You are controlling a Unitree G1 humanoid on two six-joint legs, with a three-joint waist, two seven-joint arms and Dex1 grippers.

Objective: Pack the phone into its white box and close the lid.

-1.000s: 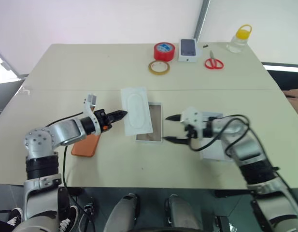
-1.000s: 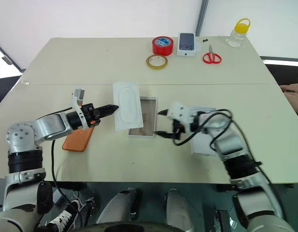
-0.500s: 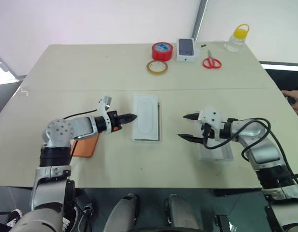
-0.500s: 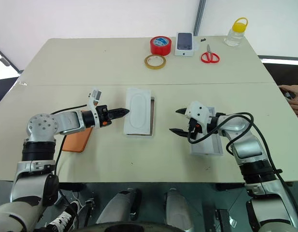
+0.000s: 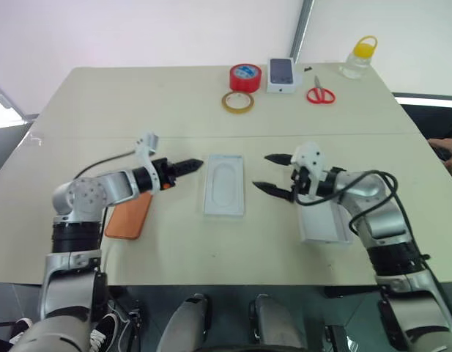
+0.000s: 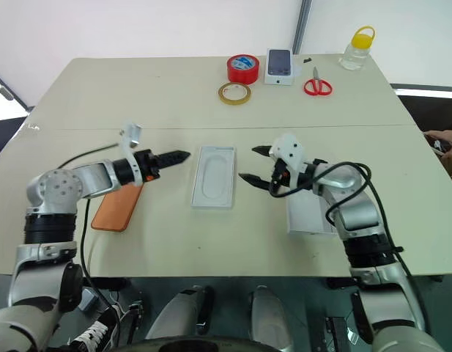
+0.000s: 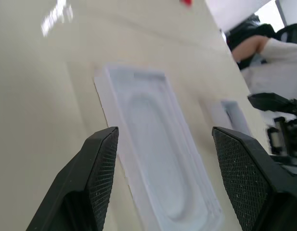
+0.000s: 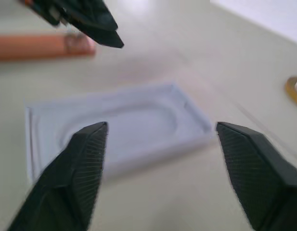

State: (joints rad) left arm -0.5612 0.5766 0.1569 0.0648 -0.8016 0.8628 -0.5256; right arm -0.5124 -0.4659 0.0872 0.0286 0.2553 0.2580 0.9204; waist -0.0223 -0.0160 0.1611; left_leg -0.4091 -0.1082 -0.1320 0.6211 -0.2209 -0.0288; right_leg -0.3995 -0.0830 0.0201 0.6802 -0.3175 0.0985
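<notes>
The white box's hollow [image 5: 224,185] is only just wider than the orange phone [image 5: 129,219]. I expect the phone to catch on the box's rim before it settles when I lower it.
The white box [image 5: 224,185] lies flat at the table's middle with the oval-embossed insert seated in it. The orange phone [image 5: 129,215] rests back-up to its left, partly under my left forearm. The lid [image 5: 324,220], an all-white tray, lies to the right beneath my right arm. My left gripper [image 5: 189,164] hovers just left of the box, open and empty; the left wrist view shows its fingers [image 7: 97,178] spread over the box [image 7: 158,168]. My right gripper [image 5: 266,172] stands open and empty just right of the box [image 8: 114,130].
At the far edge stand a red tape roll [image 5: 245,77], a yellowish tape ring [image 5: 239,102], a small white box picturing a phone [image 5: 282,75], red scissors [image 5: 322,94] and a yellow-capped bottle [image 5: 359,57]. A person's hand [image 5: 451,150] shows at the right edge.
The insert, held tilted over the box's brownish floor a second ago, now lies flat inside it. My left gripper has let go and opened. My right gripper has moved towards the box.
</notes>
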